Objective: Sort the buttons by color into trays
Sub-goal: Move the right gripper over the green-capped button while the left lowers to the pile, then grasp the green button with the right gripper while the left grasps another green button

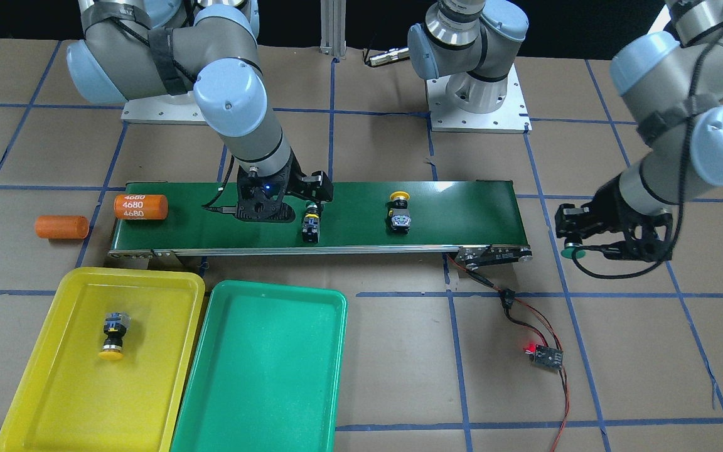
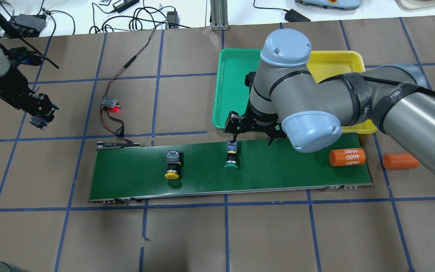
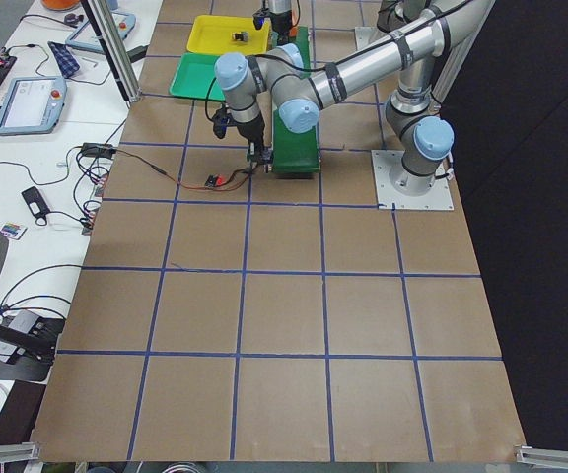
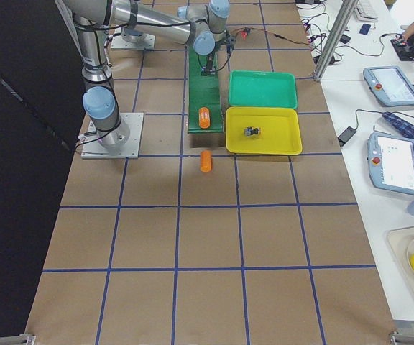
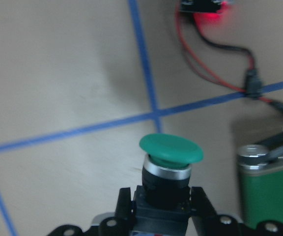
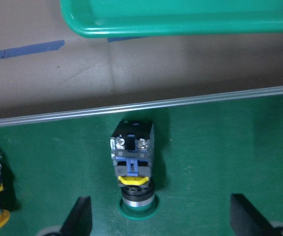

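My left gripper is holding the green-capped button (image 1: pixel 572 253) a long way from the green tray. I should put the button down on the belt's empty end (image 1: pixel 476 217) for my right gripper.
My left gripper (image 1: pixel 578 242) is shut on a green-capped button (image 5: pixel 171 152) and holds it above the table, off the belt's end; it also shows in the overhead view (image 2: pixel 40 113). My right gripper (image 6: pixel 163 219) is open and hovers over a second green button (image 2: pixel 232 155) that lies on the belt, between its fingers. A yellow button (image 1: pixel 399 212) lies further along the belt. Another yellow button (image 1: pixel 113 336) lies in the yellow tray (image 1: pixel 85 276). The green tray (image 1: pixel 261 376) beside it holds nothing.
The dark-green conveyor belt (image 1: pixel 449 213) carries an orange cylinder marked 4680 (image 1: pixel 140 206) at one end. A second orange cylinder (image 1: pixel 61 226) lies on the table beyond it. A small circuit board with a red light (image 1: pixel 543 355) and its wires lie near the belt's other end.
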Controlling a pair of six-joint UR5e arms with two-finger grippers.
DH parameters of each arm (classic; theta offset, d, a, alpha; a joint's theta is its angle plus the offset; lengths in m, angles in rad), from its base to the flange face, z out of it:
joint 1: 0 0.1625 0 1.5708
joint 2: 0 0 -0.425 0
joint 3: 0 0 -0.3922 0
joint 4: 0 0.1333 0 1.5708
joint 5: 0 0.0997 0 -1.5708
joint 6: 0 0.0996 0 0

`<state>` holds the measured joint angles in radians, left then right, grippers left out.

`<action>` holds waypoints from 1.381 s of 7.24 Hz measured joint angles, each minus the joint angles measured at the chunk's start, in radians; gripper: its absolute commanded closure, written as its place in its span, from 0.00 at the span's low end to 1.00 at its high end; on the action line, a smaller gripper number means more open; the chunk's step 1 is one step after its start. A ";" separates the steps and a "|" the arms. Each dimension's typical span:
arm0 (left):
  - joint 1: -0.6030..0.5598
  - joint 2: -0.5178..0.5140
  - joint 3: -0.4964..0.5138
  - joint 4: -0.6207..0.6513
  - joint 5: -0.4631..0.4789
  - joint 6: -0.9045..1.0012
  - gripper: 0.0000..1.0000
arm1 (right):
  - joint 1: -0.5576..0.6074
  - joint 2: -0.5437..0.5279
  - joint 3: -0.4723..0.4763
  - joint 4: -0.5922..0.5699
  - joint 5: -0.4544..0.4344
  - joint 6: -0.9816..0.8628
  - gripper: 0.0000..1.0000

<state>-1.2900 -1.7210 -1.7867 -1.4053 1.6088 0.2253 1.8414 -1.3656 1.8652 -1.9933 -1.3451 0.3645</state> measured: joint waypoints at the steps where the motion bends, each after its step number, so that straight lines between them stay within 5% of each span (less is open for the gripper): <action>1: -0.074 0.040 -0.064 0.022 -0.001 -0.164 1.00 | 0.000 0.029 0.002 -0.021 0.010 0.002 0.26; 2: -0.140 0.058 -0.112 0.059 -0.002 -0.289 1.00 | -0.001 0.045 0.005 -0.029 0.005 0.002 0.97; 5: -0.251 0.062 -0.237 0.219 -0.004 -0.435 1.00 | -0.006 0.049 0.014 -0.018 -0.080 0.005 1.00; 6: -0.254 0.065 -0.251 0.238 -0.005 -0.432 0.62 | -0.007 0.045 0.010 -0.020 -0.103 0.006 1.00; 7: -0.251 0.067 -0.260 0.244 -0.004 -0.404 0.01 | -0.008 0.038 0.004 -0.025 -0.134 0.006 1.00; 10: -0.235 0.066 -0.275 0.236 -0.003 -0.344 0.00 | -0.040 0.013 -0.066 -0.047 -0.183 -0.001 1.00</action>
<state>-1.5252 -1.6548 -2.0612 -1.1695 1.6056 -0.1187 1.8014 -1.3523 1.7991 -2.0407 -1.5280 0.3633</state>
